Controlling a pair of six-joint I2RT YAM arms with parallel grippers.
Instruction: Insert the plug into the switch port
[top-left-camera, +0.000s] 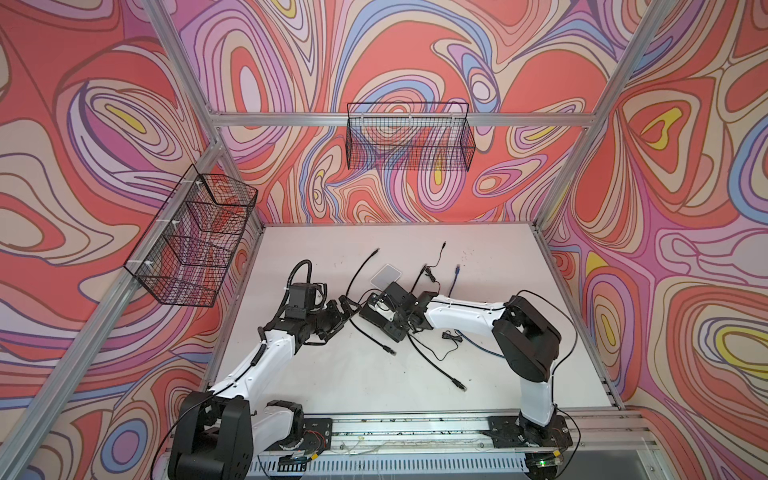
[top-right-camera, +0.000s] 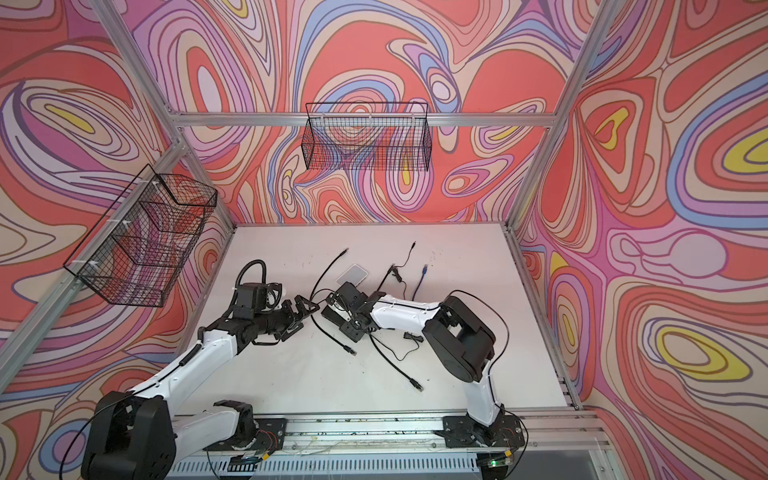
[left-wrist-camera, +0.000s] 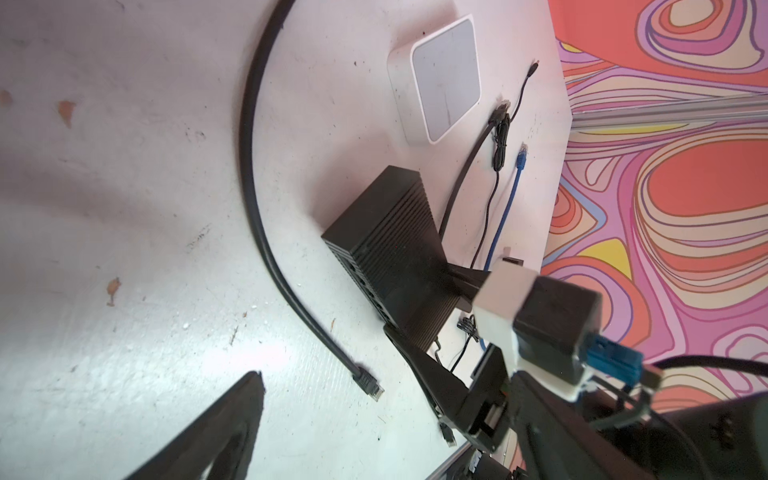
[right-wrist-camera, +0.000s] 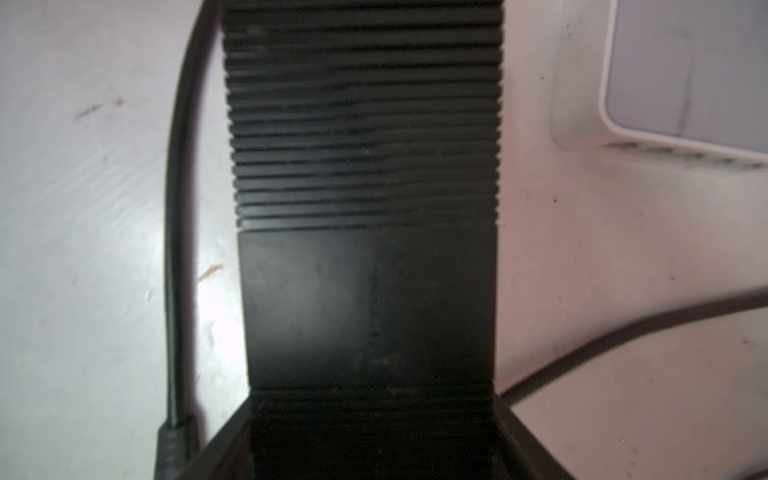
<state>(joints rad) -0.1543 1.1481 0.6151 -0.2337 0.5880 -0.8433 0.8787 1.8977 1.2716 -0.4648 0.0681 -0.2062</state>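
Note:
My right gripper grips only the opposite end (left-wrist-camera: 433, 310) of the switch. My left gripper should keep moving toward the switch until its fingers close on the switch's loose end (top-left-camera: 370, 312).
The switch (top-left-camera: 369, 319) is a black ribbed box held up off the table by my right gripper; several ports line one long side (left-wrist-camera: 365, 286). My right gripper (right-wrist-camera: 374, 401) straddles one end of the switch (right-wrist-camera: 365, 166), with both fingers pressed against its sides. A black cable curves past the switch and ends in a plug (top-left-camera: 390, 351) lying loose on the table, seen closer in the left wrist view (left-wrist-camera: 370, 382). My left gripper (top-left-camera: 346, 318) hangs open just left of the switch, holding nothing. Both of its fingers (left-wrist-camera: 232, 419) show in the left wrist view.
A white flat box (top-left-camera: 386, 276) sits behind the switch. A blue cable (top-left-camera: 455, 282), a thin black lead (top-left-camera: 436, 259) and a second black cable ending in a plug (top-left-camera: 460, 385) lie to the right. Wire baskets (top-left-camera: 409, 137) hang on the walls.

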